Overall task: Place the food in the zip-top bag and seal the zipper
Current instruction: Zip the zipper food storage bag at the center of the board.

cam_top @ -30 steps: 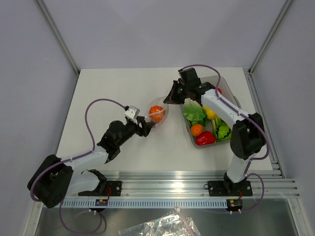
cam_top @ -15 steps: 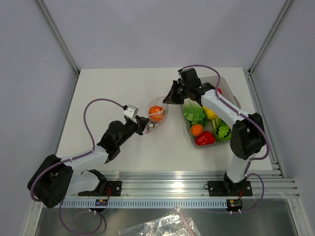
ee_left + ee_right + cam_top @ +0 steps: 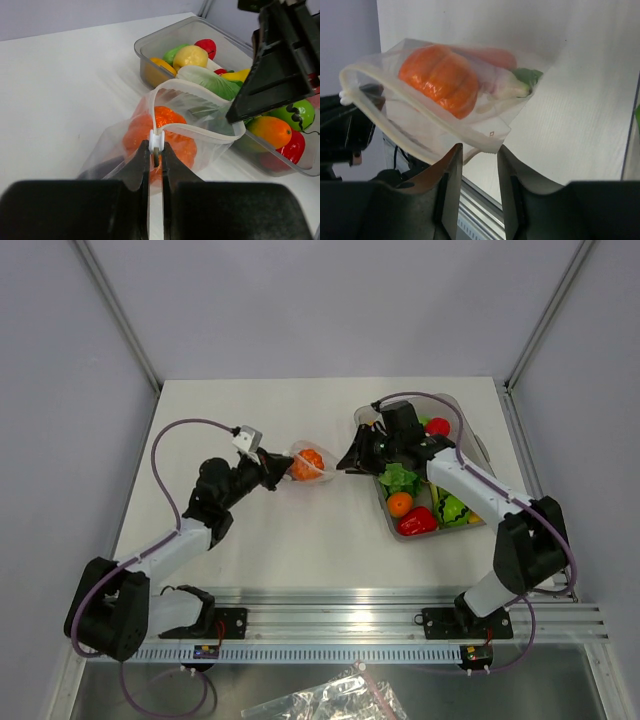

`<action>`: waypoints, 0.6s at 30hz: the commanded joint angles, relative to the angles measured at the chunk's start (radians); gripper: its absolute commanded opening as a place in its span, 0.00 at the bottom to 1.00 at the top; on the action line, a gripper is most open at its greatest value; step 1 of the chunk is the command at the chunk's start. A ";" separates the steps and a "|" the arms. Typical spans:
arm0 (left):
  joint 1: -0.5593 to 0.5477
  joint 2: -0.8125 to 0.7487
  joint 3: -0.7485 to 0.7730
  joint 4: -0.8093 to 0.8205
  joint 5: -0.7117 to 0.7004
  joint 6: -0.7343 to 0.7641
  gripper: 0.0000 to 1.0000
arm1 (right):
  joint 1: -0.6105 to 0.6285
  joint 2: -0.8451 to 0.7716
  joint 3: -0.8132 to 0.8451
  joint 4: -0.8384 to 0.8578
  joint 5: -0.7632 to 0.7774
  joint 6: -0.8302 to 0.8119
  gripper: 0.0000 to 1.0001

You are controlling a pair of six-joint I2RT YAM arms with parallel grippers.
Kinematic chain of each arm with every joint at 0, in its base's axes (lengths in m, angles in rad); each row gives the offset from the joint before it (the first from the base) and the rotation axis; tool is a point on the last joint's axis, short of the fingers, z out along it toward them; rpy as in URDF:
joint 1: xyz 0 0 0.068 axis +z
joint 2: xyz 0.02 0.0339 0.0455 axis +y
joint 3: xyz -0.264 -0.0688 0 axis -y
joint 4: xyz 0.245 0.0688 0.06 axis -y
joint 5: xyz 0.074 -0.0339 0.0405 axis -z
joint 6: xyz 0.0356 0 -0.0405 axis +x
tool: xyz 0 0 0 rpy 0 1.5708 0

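My left gripper has the white slider, with the bag's opening gaping (image 3: 197,106). Next, my right gripper takes the slider (image 3: 157,140) so that my left gripper can hold the zipper's end.
The zip-top bag (image 3: 308,462) hangs just above the table between my two grippers, with its mouth gaping. Inside it the food shows: an orange ribbed piece (image 3: 440,80), a long red-orange piece (image 3: 490,57) with a green top, and a pale shape beside them. My left gripper (image 3: 156,150) is shut on the white slider of the zipper (image 3: 156,141) at the bag's left end (image 3: 275,472). My right gripper (image 3: 479,150) is open, and the bag's lower corner (image 3: 490,142) hangs free just above its fingertips. In the top view the right gripper (image 3: 347,462) is right of the bag.
A clear tray (image 3: 384,508) on the right holds green lettuce (image 3: 400,480), a red pepper (image 3: 417,521), an orange ball (image 3: 400,504) and other toy produce. It stands close behind the bag in the left wrist view (image 3: 150,55). Spare plastic bags (image 3: 330,700) lie below the rail.
My left gripper shut on the zipper slider and pulled the bag left and away. My right gripper opened, let go of the bag's corner and moved toward the near edge.
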 commanded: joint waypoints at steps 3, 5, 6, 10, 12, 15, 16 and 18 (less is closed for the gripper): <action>0.096 0.087 0.127 0.032 0.454 -0.056 0.00 | 0.002 -0.148 0.044 -0.144 0.132 -0.248 0.49; 0.119 0.127 0.178 0.010 0.523 -0.074 0.00 | 0.000 -0.167 0.093 -0.213 0.168 -0.348 0.51; 0.122 0.141 0.218 -0.016 0.589 -0.073 0.00 | 0.002 -0.167 0.110 -0.230 0.182 -0.415 0.51; 0.128 0.170 0.311 -0.187 0.683 0.014 0.00 | 0.000 -0.168 0.208 -0.298 0.180 -0.581 0.46; 0.130 0.178 0.337 -0.270 0.724 0.068 0.00 | 0.002 -0.175 0.249 -0.302 0.121 -0.650 0.38; 0.131 0.190 0.371 -0.358 0.775 0.151 0.00 | 0.002 -0.216 0.253 -0.247 0.036 -0.813 0.35; 0.131 0.192 0.376 -0.372 0.776 0.163 0.00 | 0.002 -0.248 0.242 -0.220 0.022 -0.872 0.36; 0.131 0.198 0.377 -0.375 0.786 0.183 0.00 | 0.002 -0.271 0.225 -0.149 -0.048 -0.923 0.43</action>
